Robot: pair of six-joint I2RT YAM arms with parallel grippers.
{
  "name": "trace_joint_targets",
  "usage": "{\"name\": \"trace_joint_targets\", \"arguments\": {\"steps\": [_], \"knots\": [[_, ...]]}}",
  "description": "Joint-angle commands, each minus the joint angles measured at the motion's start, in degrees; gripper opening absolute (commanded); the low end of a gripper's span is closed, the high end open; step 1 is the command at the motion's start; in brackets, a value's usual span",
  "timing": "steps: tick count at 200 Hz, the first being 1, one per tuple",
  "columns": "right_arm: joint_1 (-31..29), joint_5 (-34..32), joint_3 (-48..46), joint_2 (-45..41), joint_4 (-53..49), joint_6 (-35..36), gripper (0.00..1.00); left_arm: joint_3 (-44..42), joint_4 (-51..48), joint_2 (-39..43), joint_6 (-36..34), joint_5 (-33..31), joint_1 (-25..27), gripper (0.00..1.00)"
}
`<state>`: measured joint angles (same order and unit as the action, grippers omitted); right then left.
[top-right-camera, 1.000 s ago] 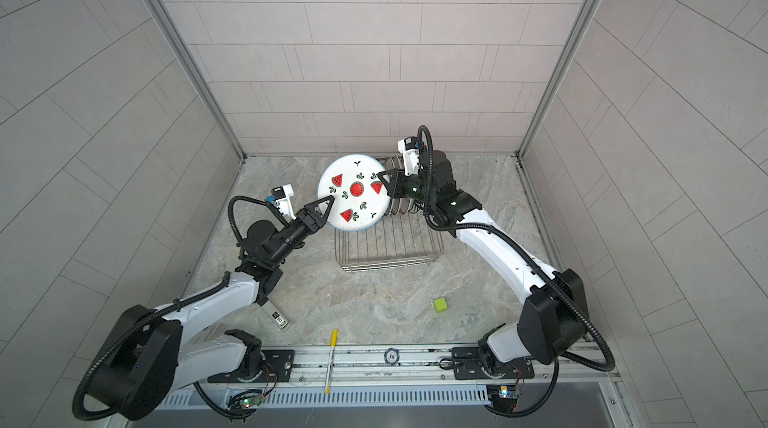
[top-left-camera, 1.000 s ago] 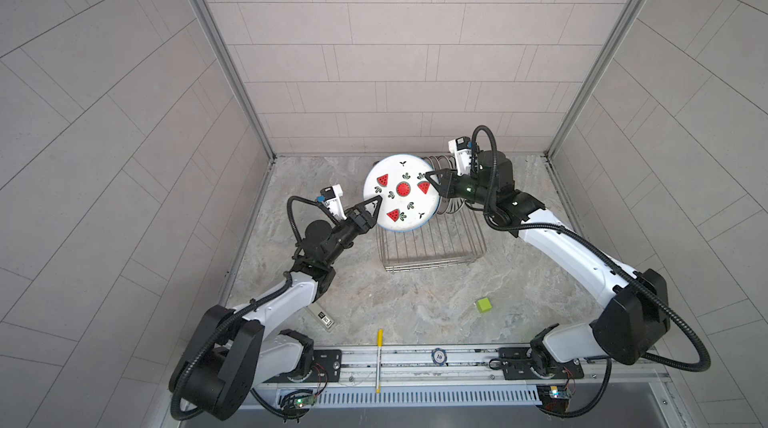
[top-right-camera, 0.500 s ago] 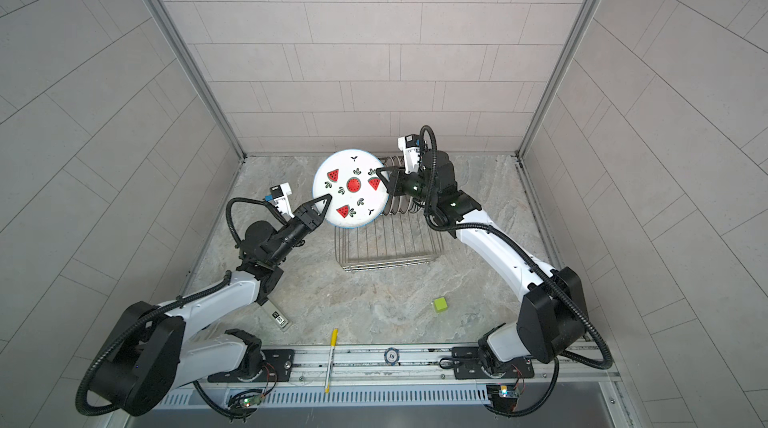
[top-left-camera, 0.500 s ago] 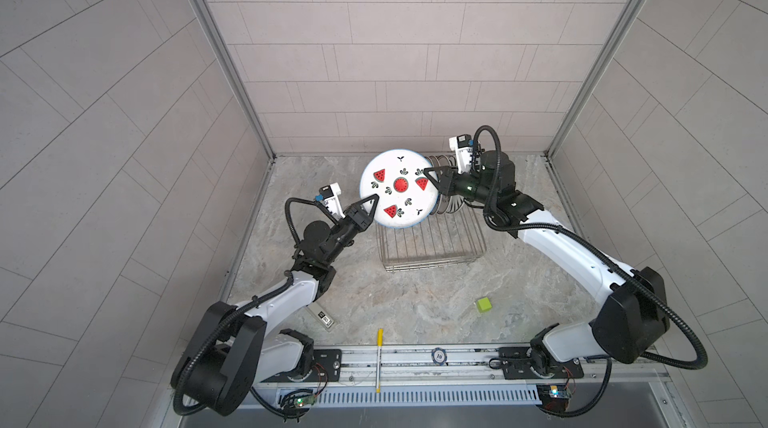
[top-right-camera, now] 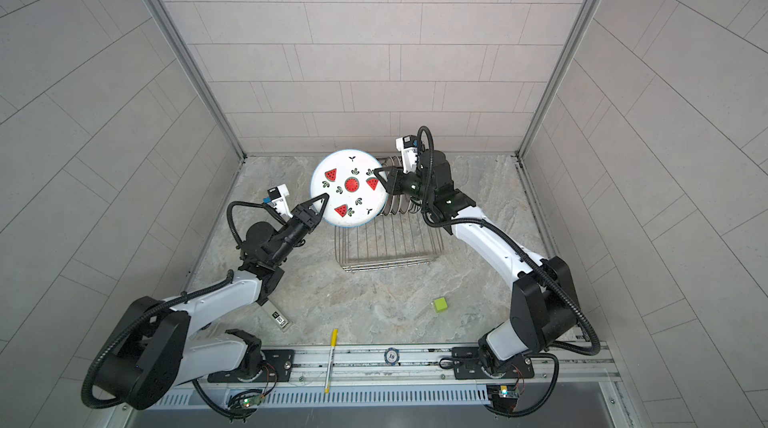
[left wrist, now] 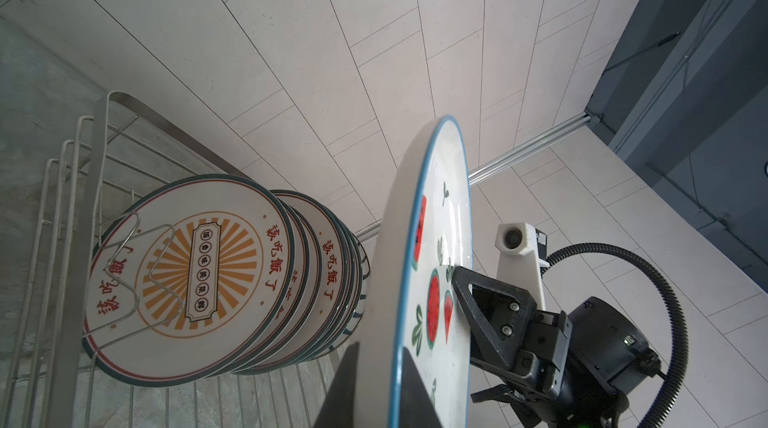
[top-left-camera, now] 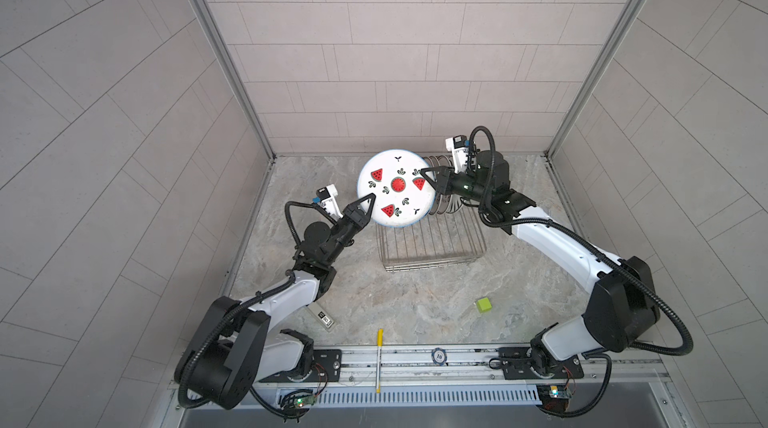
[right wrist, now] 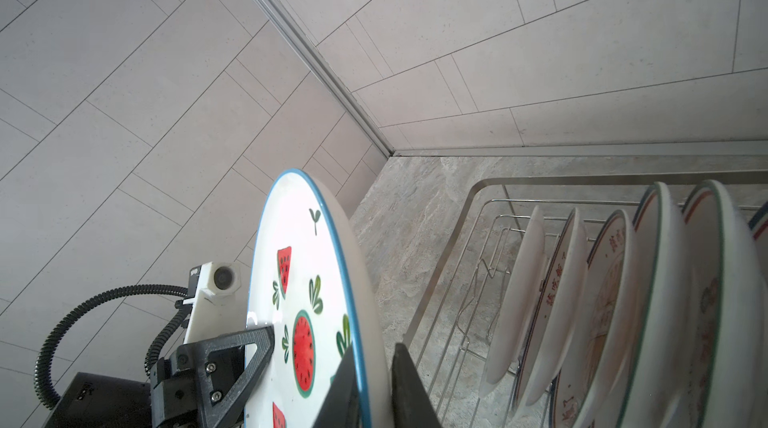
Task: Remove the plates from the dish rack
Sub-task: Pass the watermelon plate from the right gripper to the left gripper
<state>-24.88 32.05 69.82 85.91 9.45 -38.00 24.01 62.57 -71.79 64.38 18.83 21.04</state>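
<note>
I should open my right gripper before my left gripper puts the plate down beside the rack (top-left-camera: 320,176), because my right gripper is holding the plate's far rim (top-left-camera: 426,170), opposite my left gripper.
A white plate with watermelon slices and a blue rim (top-left-camera: 397,189) (top-right-camera: 349,189) hangs in the air over the far left corner of the dish rack (top-left-camera: 432,247) (top-right-camera: 386,247). My left gripper (top-left-camera: 371,199) (left wrist: 380,355) is shut on its near left rim. Opposite it, my right gripper (top-left-camera: 426,174) (right wrist: 374,349) is shut on the far right rim, one finger on each face. Several plates (left wrist: 195,268) (right wrist: 623,301) with orange sunburst centres and red characters stand upright in the rack's far end, partly hidden in both top views by the right gripper.
On the marble floor lie a green cube (top-left-camera: 483,304) and a small tag (top-left-camera: 324,317) by the left arm; a yellow pen (top-left-camera: 379,359) lies across the front rail, and a round "10" chip (top-left-camera: 439,356) on it. Tiled walls close in the back and both sides.
My left gripper has closed onto the watermelon plate's left rim. The plate has shifted slightly left. The right gripper keeps its hold.
</note>
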Motion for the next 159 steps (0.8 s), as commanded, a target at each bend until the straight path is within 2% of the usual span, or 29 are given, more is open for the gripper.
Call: {"name": "trace_joint_targets", "arguments": {"steps": [1,57,82,106,126,139,141,143,159], "knots": [[-0.78,1.43,1.62,0.13,0.43,-0.51,0.2,0.08,7.91,-0.39,-1.1,0.17,0.68,0.0],[-0.7,1.15,1.81,0.91,-1.25,0.45,0.46,-0.54,7.95,0.63,-0.61,-1.0,0.75,0.0],[-0.59,1.08,1.98,1.43,-1.63,0.69,0.53,-0.88,8.16,1.48,-0.75,-1.48,0.59,0.0],[-0.3,0.33,1.94,1.42,-2.63,1.76,0.67,-0.89,4.8,3.51,-1.8,-2.91,0.67,0.0],[-0.33,-2.82,0.86,-0.11,-4.01,3.83,0.85,-0.89,3.78,4.02,-1.7,-3.44,0.39,0.0],[-0.26,-5.25,-0.14,-1.48,-4.71,5.08,0.88,-1.13,4.67,3.87,-1.3,-3.58,0.06,0.0],[-0.3,-5.6,-0.24,-1.63,-4.93,5.25,0.96,-1.2,4.87,3.92,-1.24,-3.68,-0.01,0.0],[-0.31,-5.99,-0.28,-1.78,-5.14,5.4,0.99,-1.23,5.07,3.91,-1.2,-3.77,-0.09,0.0],[-0.25,-9.03,-0.66,-3.2,-6.78,6.71,1.0,-1.25,4.79,4.34,-1.19,-4.07,-0.25,0.0]]}}
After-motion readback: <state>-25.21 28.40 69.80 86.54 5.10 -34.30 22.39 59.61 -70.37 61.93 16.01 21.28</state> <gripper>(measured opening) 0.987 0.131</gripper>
